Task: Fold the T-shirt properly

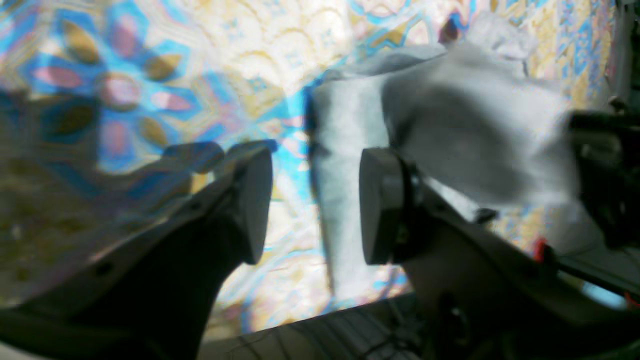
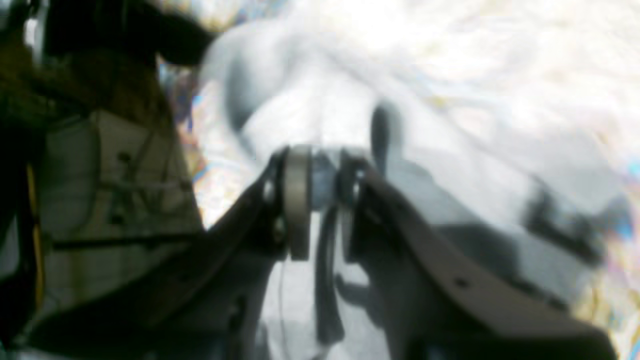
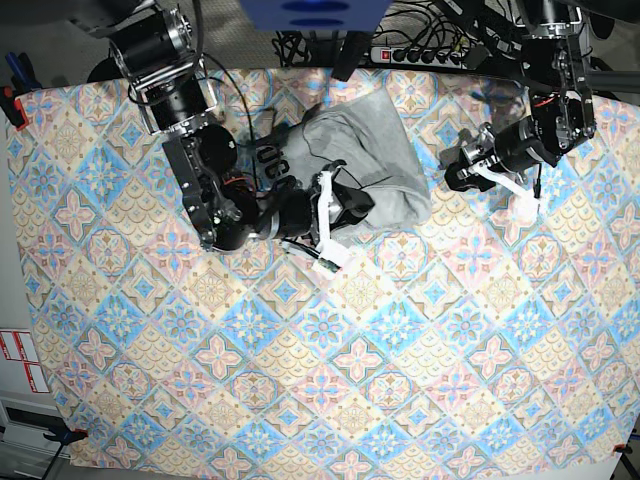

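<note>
I can see the T-shirt's end lying crumpled beside my left gripper, beyond my right gripper's hold on the T-shirt's front edge (image 3: pixel 372 218), so next I grab that end (image 3: pixel 414 196) with my left gripper.
The light grey T-shirt (image 3: pixel 365 150) lies bunched at the table's back middle, with black lettering (image 3: pixel 270 160) showing at its left edge. My right gripper (image 3: pixel 352 208) is at the shirt's front edge. In the right wrist view it (image 2: pixel 322 187) is shut on a fold of the T-shirt (image 2: pixel 300 100), with black lettering (image 2: pixel 555 222) to the right. My left gripper (image 3: pixel 450 172) is open just right of the shirt. In the left wrist view its fingers (image 1: pixel 255 200) stand wide apart and the T-shirt (image 1: pixel 450 125) lies beyond them.
The colourful patterned tablecloth (image 3: pixel 300 350) covers the whole table. A power strip and cables (image 3: pixel 420 40) lie beyond the back edge. A red clamp (image 3: pixel 10 100) sits on the left edge. The right arm's base (image 3: pixel 165 60) stands at the back left.
</note>
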{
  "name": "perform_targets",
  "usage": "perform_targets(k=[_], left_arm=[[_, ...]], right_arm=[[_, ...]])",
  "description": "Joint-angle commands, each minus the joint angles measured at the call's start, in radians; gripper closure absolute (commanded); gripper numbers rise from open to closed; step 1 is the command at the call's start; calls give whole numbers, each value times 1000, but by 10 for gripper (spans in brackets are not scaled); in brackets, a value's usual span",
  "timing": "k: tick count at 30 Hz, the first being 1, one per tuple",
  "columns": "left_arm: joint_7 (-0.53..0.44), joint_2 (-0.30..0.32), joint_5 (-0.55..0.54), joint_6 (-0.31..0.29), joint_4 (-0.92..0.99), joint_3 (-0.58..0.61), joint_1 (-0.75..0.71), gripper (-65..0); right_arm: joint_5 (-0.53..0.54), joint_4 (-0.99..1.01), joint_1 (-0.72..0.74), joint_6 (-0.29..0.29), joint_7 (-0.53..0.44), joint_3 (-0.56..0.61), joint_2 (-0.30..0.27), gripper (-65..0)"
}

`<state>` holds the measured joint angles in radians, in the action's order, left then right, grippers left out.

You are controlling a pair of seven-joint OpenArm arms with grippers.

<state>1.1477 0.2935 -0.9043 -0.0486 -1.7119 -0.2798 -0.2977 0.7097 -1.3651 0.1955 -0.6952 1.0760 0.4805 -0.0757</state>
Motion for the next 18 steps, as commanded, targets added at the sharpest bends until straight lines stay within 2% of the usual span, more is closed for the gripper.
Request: perform_targets(k=[1,4,7,9,13,15,18], left_arm=[[-2,8,-19,-4,-20,-2,-8,-285],[-2,9,-19,-6,-64,0,-24,-283],[19,9,-19,-6,-158,1,-57,-231],[54,9,-19,-6,-199,1,-57,-196],[65,0,-19,-6,-205,3,-56,-195],[68,-17,-19,-6,-207,40,-54,-195],[64,-7,-29,-6,-225,110,-54,-194]], right_arm=[[17,-12,51,-3,-21,14,0,-95],[17,17,80,-3,-21,48,26,-95],[17,29,78,-3,-21,44,26,-94],[18,29,77,-3,-21,-1,14,-94],[18,36,75,-3,-20,-119,6,-94],[12,40,65,-3,-20,-148,-3,-94],[-5,36,58,-3,-20,-179,-20,-94]])
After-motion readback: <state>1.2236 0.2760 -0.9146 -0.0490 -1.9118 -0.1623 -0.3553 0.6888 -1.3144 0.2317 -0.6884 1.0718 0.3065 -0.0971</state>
